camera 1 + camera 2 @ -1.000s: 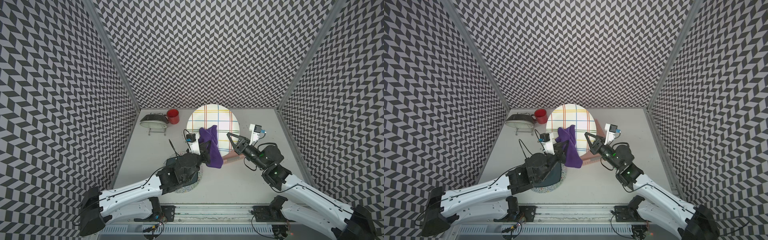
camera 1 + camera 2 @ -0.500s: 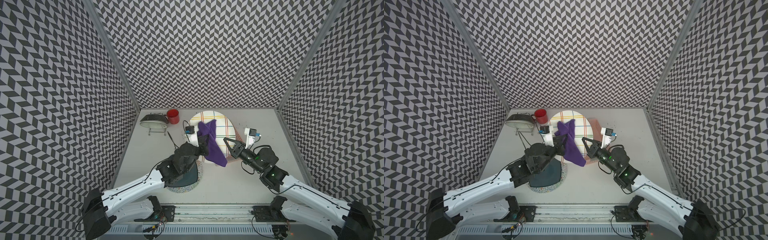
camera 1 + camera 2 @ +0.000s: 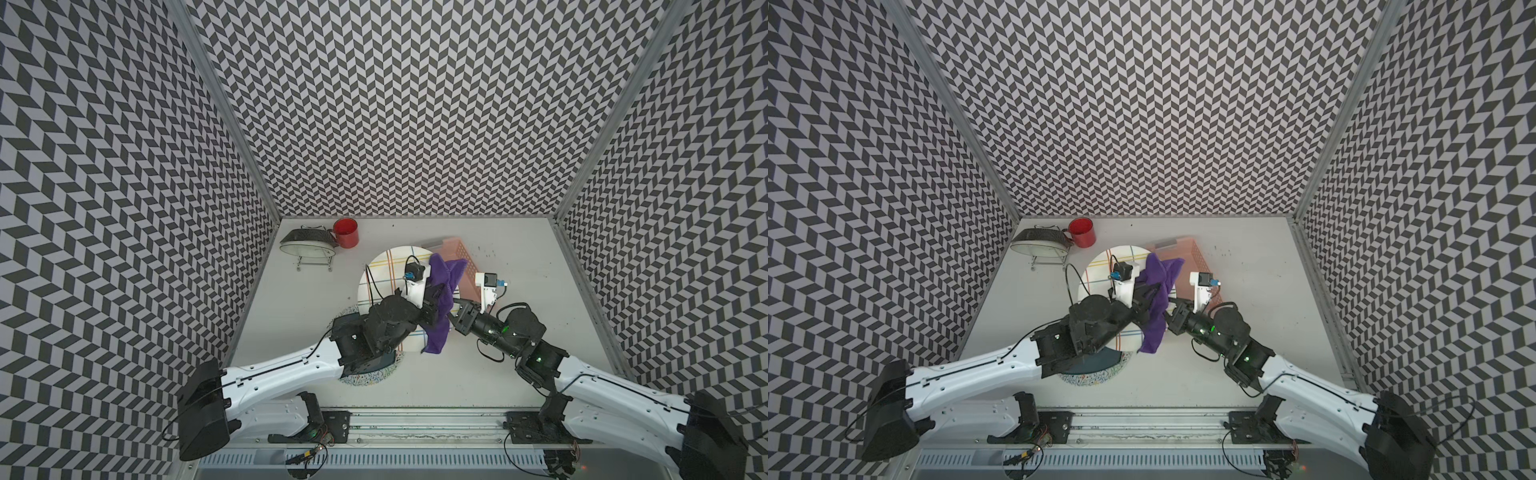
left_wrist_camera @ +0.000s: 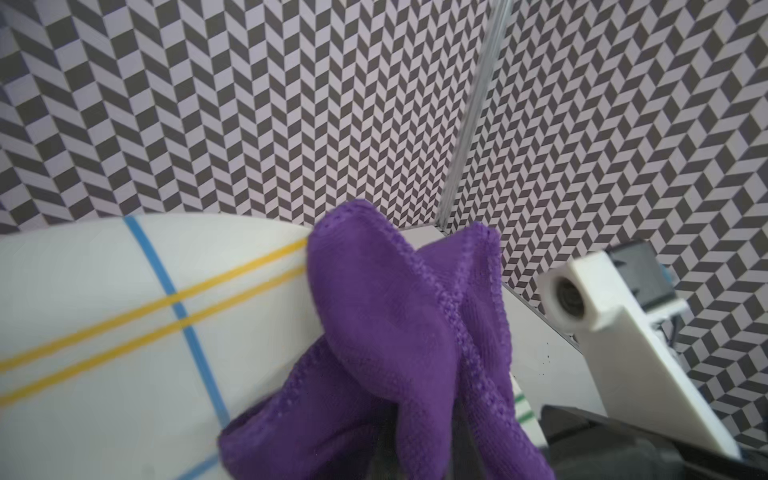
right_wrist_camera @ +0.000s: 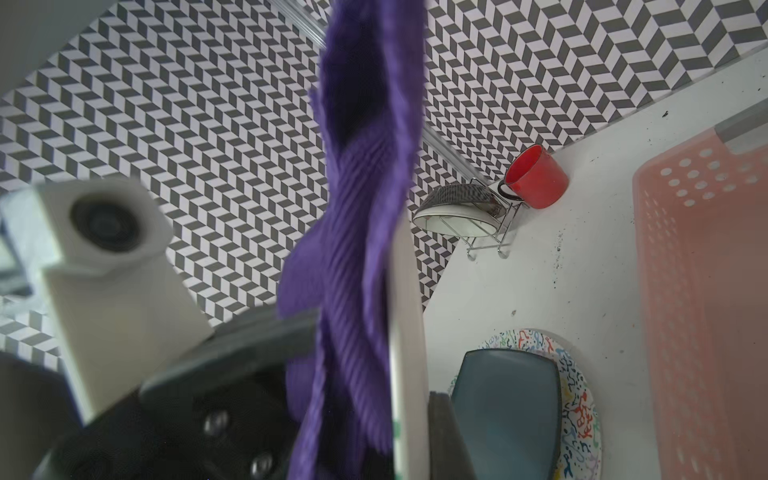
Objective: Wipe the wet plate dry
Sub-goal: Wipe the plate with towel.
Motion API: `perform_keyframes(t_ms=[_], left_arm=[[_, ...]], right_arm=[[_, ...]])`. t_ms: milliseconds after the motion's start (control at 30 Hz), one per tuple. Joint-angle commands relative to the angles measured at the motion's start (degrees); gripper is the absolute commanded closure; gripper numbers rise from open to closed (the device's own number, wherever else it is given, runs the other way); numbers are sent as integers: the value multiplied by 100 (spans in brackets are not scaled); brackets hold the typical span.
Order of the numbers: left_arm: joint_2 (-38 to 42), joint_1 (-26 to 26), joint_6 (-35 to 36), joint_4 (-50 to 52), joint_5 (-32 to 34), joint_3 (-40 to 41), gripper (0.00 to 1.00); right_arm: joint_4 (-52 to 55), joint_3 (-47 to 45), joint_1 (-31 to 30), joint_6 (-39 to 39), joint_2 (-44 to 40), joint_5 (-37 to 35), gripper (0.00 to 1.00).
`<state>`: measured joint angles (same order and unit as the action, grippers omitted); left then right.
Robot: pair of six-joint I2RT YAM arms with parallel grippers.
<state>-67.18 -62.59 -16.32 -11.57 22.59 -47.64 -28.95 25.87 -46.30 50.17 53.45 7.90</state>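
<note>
The cloth meets the plate's rim [image 3: 456, 299] at my right gripper's fingers, so my left gripper should pull back around the opposite rim and wipe the back of the plate.
The plate [image 3: 380, 272] [image 3: 1100, 266], white with coloured lines, is held up on edge above the table's middle. My right gripper [image 3: 454, 321] [image 3: 1169, 321] is shut on its rim; in the right wrist view the rim [image 5: 409, 332] runs down between the fingers [image 5: 444, 436]. My left gripper [image 3: 434, 306] [image 3: 1142, 300] is shut on a purple cloth [image 3: 442, 282] [image 3: 1158, 286]. It presses the cloth against the plate's face [image 4: 124, 311]. The cloth [image 4: 382, 332] [image 5: 361, 208] hides the left jaws and drapes over the plate's right part.
A red mug [image 3: 345, 232] and a wire rack holding a bowl [image 3: 308, 246] stand at the back left. A pink basket [image 3: 459, 249] [image 5: 706, 291] lies behind the plate. Under the left arm a speckled plate [image 3: 374, 376] carries a blue-grey dish [image 5: 505, 407].
The plate has come lower and nearer. Both grippers have drawn together, and the cloth has moved across the plate's face.
</note>
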Motion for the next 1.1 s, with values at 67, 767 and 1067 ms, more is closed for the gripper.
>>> perform_keyframes(t_ms=[67, 767, 1067], left_arm=[[596, 1354, -726, 632, -553, 892, 100], [1763, 4105, -2575, -618, -4122, 2374, 100], [1757, 4482, -6885, -6062, -6154, 3202, 100]], right_arm=[[-1925, 270, 542, 439, -990, 875, 100], [-2230, -45, 1407, 1245, -1155, 936, 100], [-3233, -319, 1606, 1841, -964, 1758, 100]])
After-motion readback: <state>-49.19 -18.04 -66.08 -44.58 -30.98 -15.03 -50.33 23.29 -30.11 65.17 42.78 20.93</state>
